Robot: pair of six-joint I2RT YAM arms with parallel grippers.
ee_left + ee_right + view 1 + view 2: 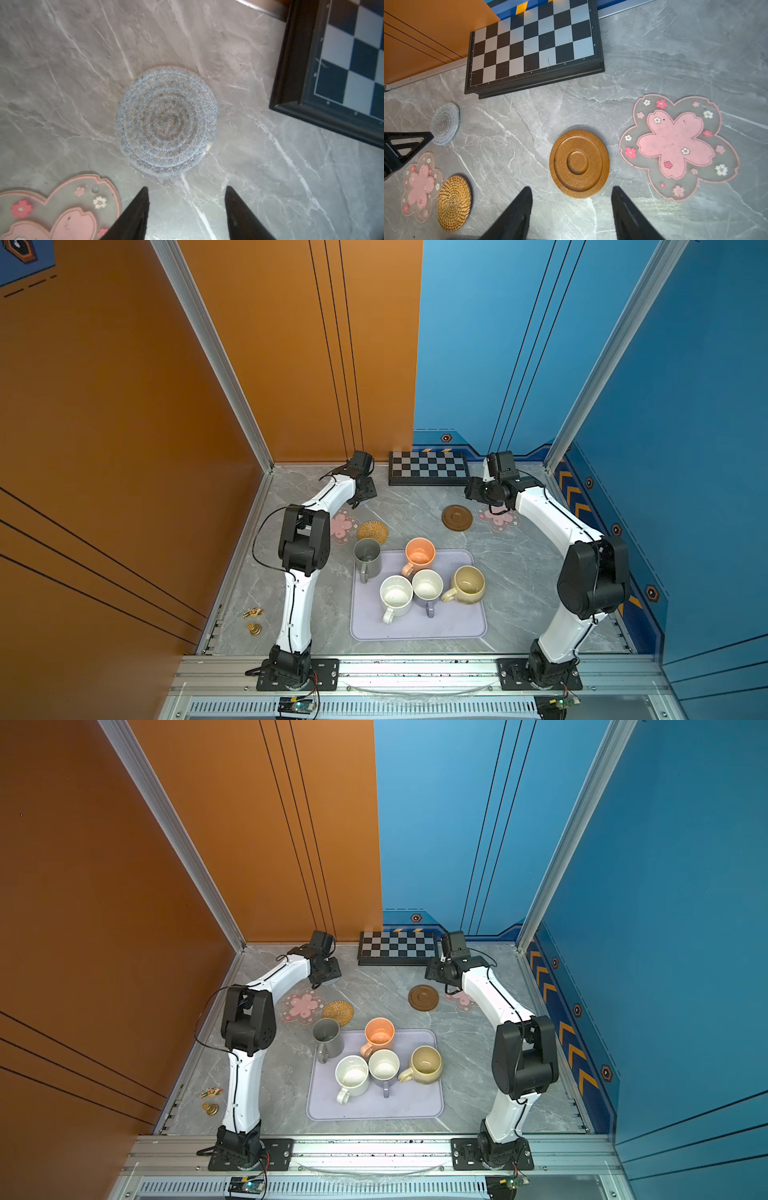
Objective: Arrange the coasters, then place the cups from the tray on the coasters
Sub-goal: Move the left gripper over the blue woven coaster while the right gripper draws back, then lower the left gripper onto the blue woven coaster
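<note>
My left gripper should bring the grey-blue spiral coaster (445, 122), which lies behind the row, to the gap (410, 522) next to the wooden coaster, so that my right gripper can take over there.
The grey-blue spiral coaster (166, 121) lies flat on the marble just ahead of my open, empty left gripper (187, 188), far left (360, 498). My right gripper (572, 188) is also open and empty, hovering just short of the dark brown wooden coaster (579, 164). One flower coaster (679, 146) lies beside the wooden one. The other flower coaster (344, 526) touches the rattan disc (372, 531). The lavender tray (415, 630) carries the orange (419, 553), speckled white (395, 595), lavender (427, 587) and beige (468, 585) cups. The grey cup (367, 556) stands at its far-left corner.
A black-and-white checkerboard (428, 467) lies against the back wall between the two grippers. Two small trinkets (253, 620) sit near the front left edge. Orange and blue walls close in the table at the sides and back.
</note>
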